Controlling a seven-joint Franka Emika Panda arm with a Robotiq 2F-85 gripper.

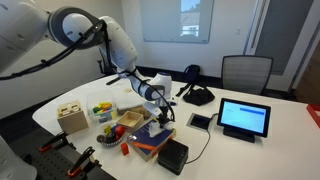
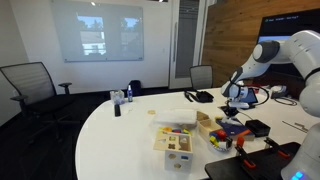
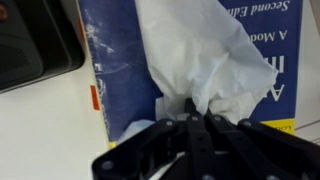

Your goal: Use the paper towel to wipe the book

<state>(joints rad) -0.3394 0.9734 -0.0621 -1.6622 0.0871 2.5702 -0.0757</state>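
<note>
The paper towel is now at the book's end by the yellow strip (image 3: 286, 126). My gripper needs to go back the other way and wipe the paper towel over the rest of the book's dark blue cover (image 3: 116, 38).
In the wrist view my gripper (image 3: 197, 112) is shut on a crumpled white paper towel (image 3: 205, 55). The towel hangs over the dark blue cover of the book (image 3: 115, 70), which has pale print and a yellow strip at the lower right. Whether the towel touches the cover I cannot tell. In both exterior views the gripper (image 1: 160, 112) (image 2: 233, 106) is just above the book (image 1: 152, 139) (image 2: 236, 132), which lies well in from the table's edge, among other items. The towel shows as a small white patch under the fingers (image 1: 158, 117).
A small black box (image 1: 172, 153) lies beside the book and shows in the wrist view (image 3: 30, 45). A tablet with a lit blue screen (image 1: 244, 117), a wooden block toy (image 1: 71, 117), a tray of colourful items (image 1: 112, 125) and cables share the white table (image 1: 260, 150).
</note>
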